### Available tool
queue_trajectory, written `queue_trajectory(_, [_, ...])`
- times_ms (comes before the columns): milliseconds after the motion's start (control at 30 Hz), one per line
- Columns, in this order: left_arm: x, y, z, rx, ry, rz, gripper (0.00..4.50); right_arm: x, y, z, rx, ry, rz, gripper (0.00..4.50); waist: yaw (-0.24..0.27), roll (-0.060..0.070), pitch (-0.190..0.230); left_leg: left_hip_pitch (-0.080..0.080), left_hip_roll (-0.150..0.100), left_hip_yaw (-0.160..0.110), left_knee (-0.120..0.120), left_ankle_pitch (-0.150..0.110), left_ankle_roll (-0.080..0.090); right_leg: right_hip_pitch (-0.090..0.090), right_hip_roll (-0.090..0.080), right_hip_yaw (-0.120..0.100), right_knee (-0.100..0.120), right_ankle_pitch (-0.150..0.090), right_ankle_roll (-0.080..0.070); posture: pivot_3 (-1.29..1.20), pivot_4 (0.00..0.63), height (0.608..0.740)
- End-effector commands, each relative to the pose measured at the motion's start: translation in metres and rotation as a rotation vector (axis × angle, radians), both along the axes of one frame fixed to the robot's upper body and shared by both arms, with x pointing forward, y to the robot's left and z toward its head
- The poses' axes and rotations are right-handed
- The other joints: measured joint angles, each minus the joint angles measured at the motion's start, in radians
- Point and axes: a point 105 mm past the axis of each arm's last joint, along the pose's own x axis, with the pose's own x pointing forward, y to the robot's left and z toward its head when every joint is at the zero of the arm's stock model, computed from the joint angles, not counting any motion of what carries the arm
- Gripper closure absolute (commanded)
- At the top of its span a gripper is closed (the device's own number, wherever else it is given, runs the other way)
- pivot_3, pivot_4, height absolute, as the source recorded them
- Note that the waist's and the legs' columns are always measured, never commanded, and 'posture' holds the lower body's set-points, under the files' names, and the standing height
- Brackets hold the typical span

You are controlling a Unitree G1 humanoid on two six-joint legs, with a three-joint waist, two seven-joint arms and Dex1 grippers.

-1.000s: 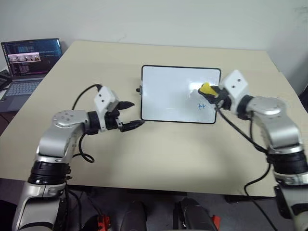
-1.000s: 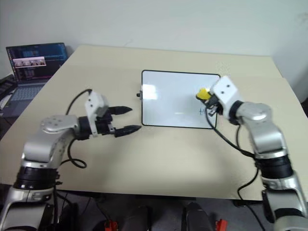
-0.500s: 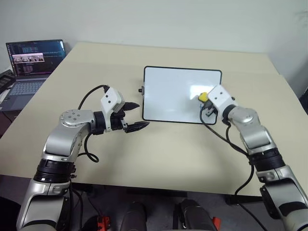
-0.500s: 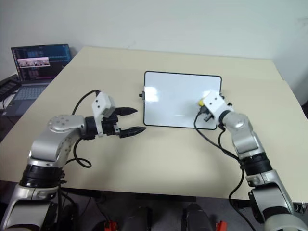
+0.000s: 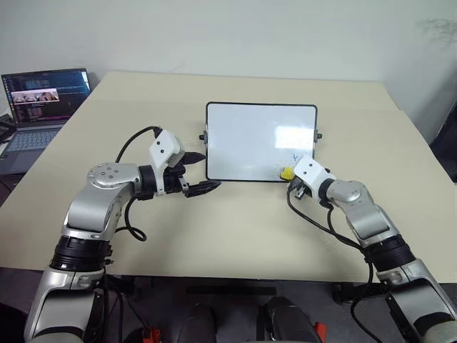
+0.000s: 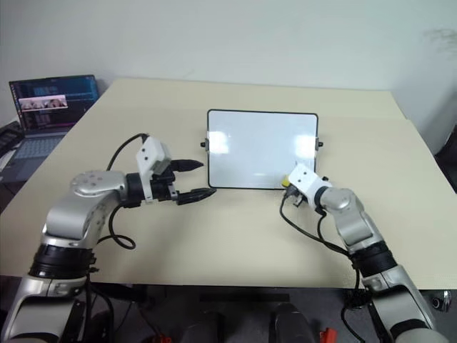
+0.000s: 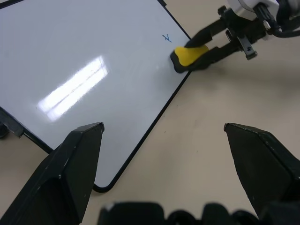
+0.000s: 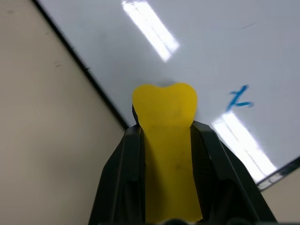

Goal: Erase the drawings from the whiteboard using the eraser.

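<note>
Next, my right gripper wipes the eraser back over the blue mark (image 5: 295, 156), because the eraser is at the whiteboard's near edge (image 5: 275, 181) and the mark is farther in.
The whiteboard (image 5: 250, 143) lies flat on the table, white with a thin black frame. One of the drawings, a small blue mark (image 8: 240, 98), sits near its near right corner. My right gripper (image 5: 289, 176) is shut on the yellow eraser (image 5: 285, 173). The eraser's tip (image 8: 164, 105) rests at the board's near edge, a short way from the blue mark (image 7: 167, 37). My left gripper (image 5: 210, 170) hovers open just off the board's near left corner, holding nothing, its fingers (image 7: 77, 159) spread wide.
An open laptop (image 5: 44, 89) stands at the table's far left edge. Small black knobs (image 5: 318, 135) stick out from the board's short sides. A black cable (image 5: 314, 221) trails from my right wrist over the beige table (image 5: 243, 229).
My right gripper has come down and toward me with the eraser, from the middle right of the board to its near edge. The left arm has held still. The camera shifted slightly.
</note>
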Motion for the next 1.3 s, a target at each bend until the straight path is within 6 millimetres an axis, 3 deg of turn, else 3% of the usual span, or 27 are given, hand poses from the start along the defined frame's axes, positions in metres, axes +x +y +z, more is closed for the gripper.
queue_trajectory(33, [0.002,0.001,0.013,-0.010,-0.053,-0.001,0.00,0.020,-0.040,0.018,0.014,-0.068,-0.229,3.52,0.000,0.000,0.000,0.000,0.000,0.000,0.000,0.000,0.000,0.000,0.000,0.000,0.000,0.000,0.000,0.00,0.150,0.740])
queue_trajectory(167, [0.003,0.001,0.014,-0.017,-0.054,0.001,0.00,0.026,-0.053,0.017,0.008,-0.074,-0.309,3.52,0.000,0.000,0.000,0.000,0.000,0.000,0.000,0.000,0.000,0.000,0.000,0.000,-0.001,0.000,0.000,0.00,0.150,0.740])
queue_trajectory(333, [0.004,0.005,0.016,-0.029,-0.057,0.026,0.00,0.015,-0.037,-0.003,-0.020,0.011,-0.210,3.52,0.000,0.000,0.000,0.000,0.000,0.000,0.000,0.000,0.000,0.000,0.000,0.000,-0.001,0.000,0.000,0.00,0.150,0.740])
queue_trajectory(533, [0.000,0.005,0.008,-0.027,-0.031,0.024,0.00,-0.023,-0.008,-0.036,-0.082,0.189,0.028,3.52,-0.002,-0.001,0.000,0.000,0.000,0.000,-0.001,0.000,0.000,0.000,0.000,0.001,-0.001,0.000,0.000,0.00,0.150,0.740])
queue_trajectory(633, [0.002,0.005,0.009,-0.028,-0.034,0.028,0.00,-0.038,-0.003,-0.046,-0.117,0.254,0.102,3.52,-0.003,0.000,0.000,0.000,0.000,0.000,-0.001,0.000,0.000,-0.001,0.000,0.000,-0.001,0.000,0.000,0.00,0.150,0.740])
queue_trajectory(833, [0.005,0.007,0.013,-0.030,-0.042,0.034,0.00,-0.022,-0.014,-0.036,-0.111,0.198,0.021,3.52,-0.003,-0.001,0.000,0.000,0.000,0.001,-0.001,0.000,0.000,-0.001,0.000,0.001,-0.002,0.000,0.000,0.00,0.150,0.740])
queue_trajectory(1100, [0.003,0.005,0.013,-0.030,-0.047,0.025,0.00,0.020,-0.028,0.019,-0.003,-0.038,-0.202,3.52,-0.012,-0.002,0.000,0.000,0.000,0.003,0.000,0.002,0.002,-0.001,0.000,0.003,-0.002,0.001,-0.002,0.00,0.150,0.740])
queue_trajectory(1200, [0.003,0.001,0.010,-0.030,-0.037,0.016,0.00,0.026,-0.032,0.025,0.019,-0.068,-0.245,3.52,-0.012,-0.002,0.000,0.000,0.000,0.003,0.000,0.003,0.002,-0.002,0.000,0.004,-0.002,0.001,-0.002,0.00,0.150,0.740])
queue_trajectory(1300, [0.002,0.000,0.013,-0.041,-0.039,0.010,0.00,0.018,-0.023,0.028,0.077,-0.037,-0.184,3.52,-0.010,-0.002,0.000,-0.001,0.000,0.003,-0.001,0.002,0.002,-0.003,0.000,0.003,-0.002,0.002,0.000,0.00,0.150,0.740])
